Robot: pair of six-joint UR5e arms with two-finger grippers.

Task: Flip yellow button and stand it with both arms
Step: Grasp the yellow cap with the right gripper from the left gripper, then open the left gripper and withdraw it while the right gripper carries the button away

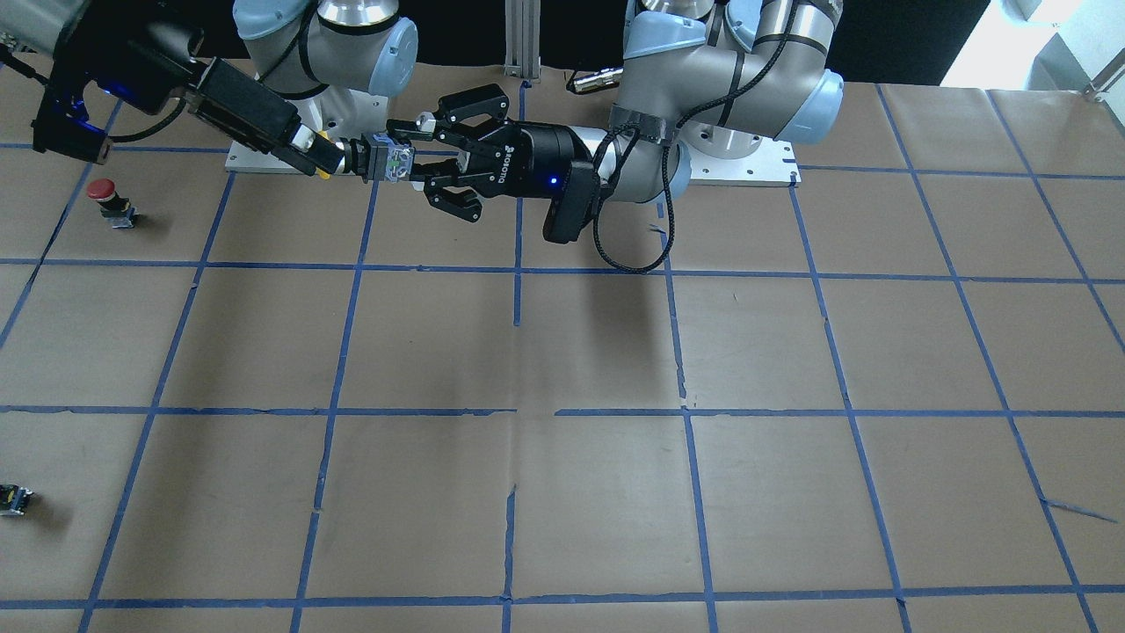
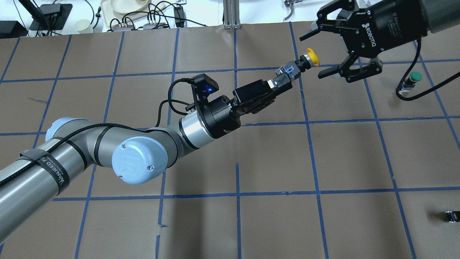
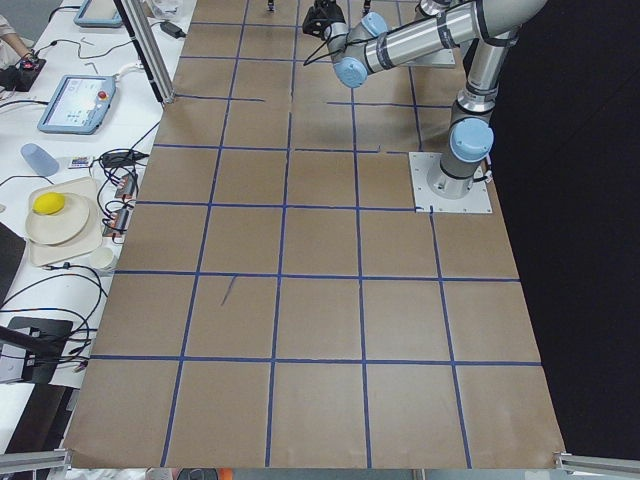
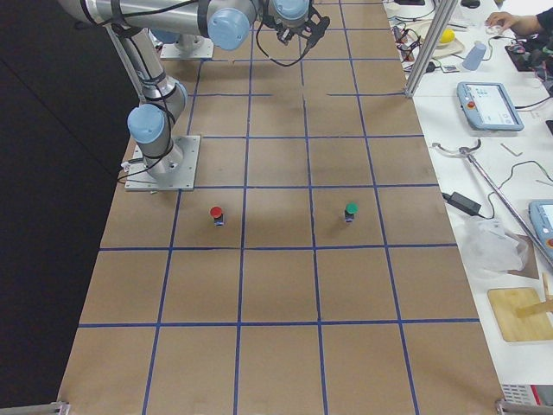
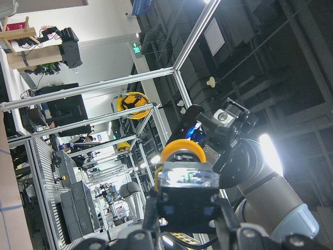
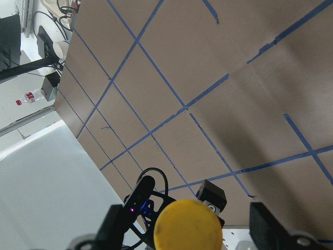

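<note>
The robot's left gripper has hold of the button's body, the end that has to stand, so next the right gripper grasps the yellow cap before the left gripper moves away.
The yellow button (image 2: 312, 57) is held in the air, lying sideways, its yellow cap pointing at the right arm. My left gripper (image 2: 283, 79) is shut on the button's black and grey body (image 1: 391, 163). My right gripper (image 2: 311, 57) is open, with the cap between its spread fingertips; I see no touch. In the right wrist view the cap (image 6: 187, 228) sits between the two fingers (image 6: 265, 224). In the left wrist view the body (image 5: 187, 192) and cap (image 5: 182, 151) face the right gripper behind them. Both grippers hover high over the middle of the table.
A red-capped button (image 1: 104, 192) stands on the brown, blue-taped table (image 1: 562, 352). A green-capped button (image 2: 415, 76) stands under the right arm's cable. A side bench holds tablets and dishes (image 3: 60, 215).
</note>
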